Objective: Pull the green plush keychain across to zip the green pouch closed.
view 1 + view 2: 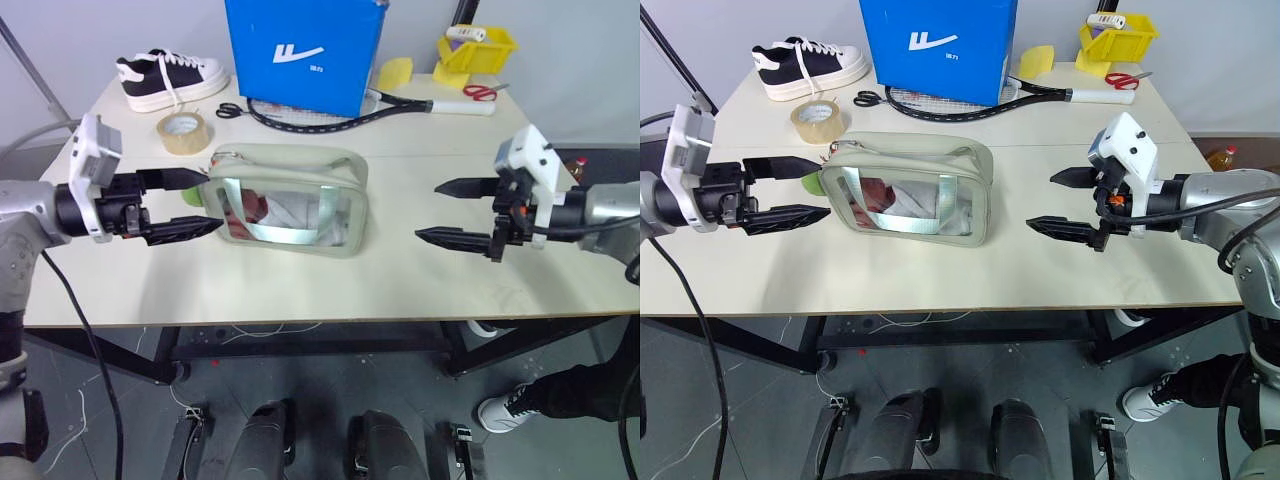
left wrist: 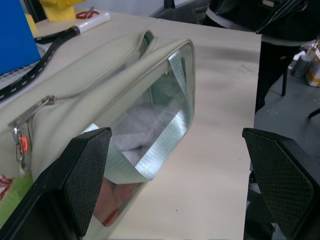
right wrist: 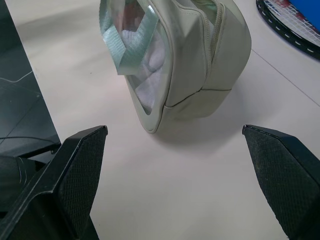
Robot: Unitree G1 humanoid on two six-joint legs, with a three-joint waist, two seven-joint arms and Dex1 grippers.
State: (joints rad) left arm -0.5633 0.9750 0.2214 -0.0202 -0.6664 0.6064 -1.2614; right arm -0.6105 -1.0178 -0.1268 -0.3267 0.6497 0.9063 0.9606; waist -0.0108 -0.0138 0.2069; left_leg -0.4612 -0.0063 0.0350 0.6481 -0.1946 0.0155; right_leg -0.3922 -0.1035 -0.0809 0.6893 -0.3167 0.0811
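Note:
My gripper will pull the green plush keychain (image 1: 192,196), and it will end up low beside the seam, because the zipper (image 3: 211,57) runs down the pouch's end to that seam.
The pale green pouch (image 1: 290,200) lies in the middle of the table, its clear window facing me and showing red and white contents. The green plush keychain (image 1: 812,183) peeks out at the pouch's left end, mostly hidden behind my left fingers; in the left wrist view it hangs below the zipper pull (image 2: 21,142). My left gripper (image 1: 214,199) is open, level, with its tips at that left end of the pouch. My right gripper (image 1: 427,211) is open too, well off the pouch's right end, holding nothing.
A blue box (image 1: 305,50) stands behind the pouch, with a racket (image 1: 330,118) and black scissors (image 1: 230,110) at its foot. A tape roll (image 1: 185,132) and a shoe (image 1: 170,78) sit back left, a yellow bin (image 1: 478,48) and red scissors (image 1: 485,92) back right.

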